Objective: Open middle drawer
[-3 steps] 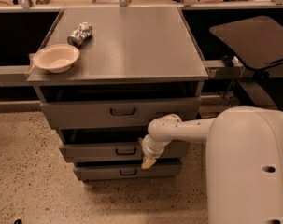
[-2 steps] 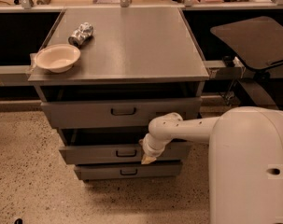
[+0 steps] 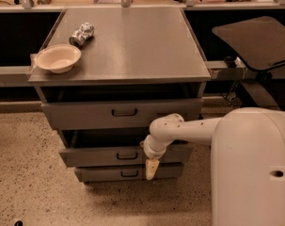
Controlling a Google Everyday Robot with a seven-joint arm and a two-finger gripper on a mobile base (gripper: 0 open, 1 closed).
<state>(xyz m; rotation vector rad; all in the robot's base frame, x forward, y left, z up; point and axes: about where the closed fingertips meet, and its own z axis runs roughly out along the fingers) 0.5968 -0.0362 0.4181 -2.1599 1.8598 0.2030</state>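
My gripper's fingers are hanging low beside the middle drawer's handle [image 3: 128, 155], so I should lift them to the drawer front's top edge [image 3: 137, 148] and pull from there.
The grey cabinet has three drawer fronts stacked under its top [image 3: 132, 46]. The middle drawer [image 3: 95, 157] has a wide flat front with a small dark loop handle [image 3: 127, 155] at its centre. It stands out a little, with a dark gap above it. My gripper [image 3: 151, 169] hangs tip down from the white arm [image 3: 189, 130], just right of that handle. It is in front of the drawer's right half and reaches over the bottom drawer's top edge. It holds nothing that I can see.
The top drawer [image 3: 85, 114] and the narrower bottom drawer [image 3: 104, 174] sit above and below. A cream bowl [image 3: 58, 58] and a crumpled silver can [image 3: 82, 34] lie on the cabinet top at the left. A dark tilted panel [image 3: 255, 39] stands at the right. My white body [image 3: 255, 173] fills the lower right.
My gripper has stayed about where it was, beside the middle drawer's handle, but its fingers have opened wider. The drawer front looks about where it was.
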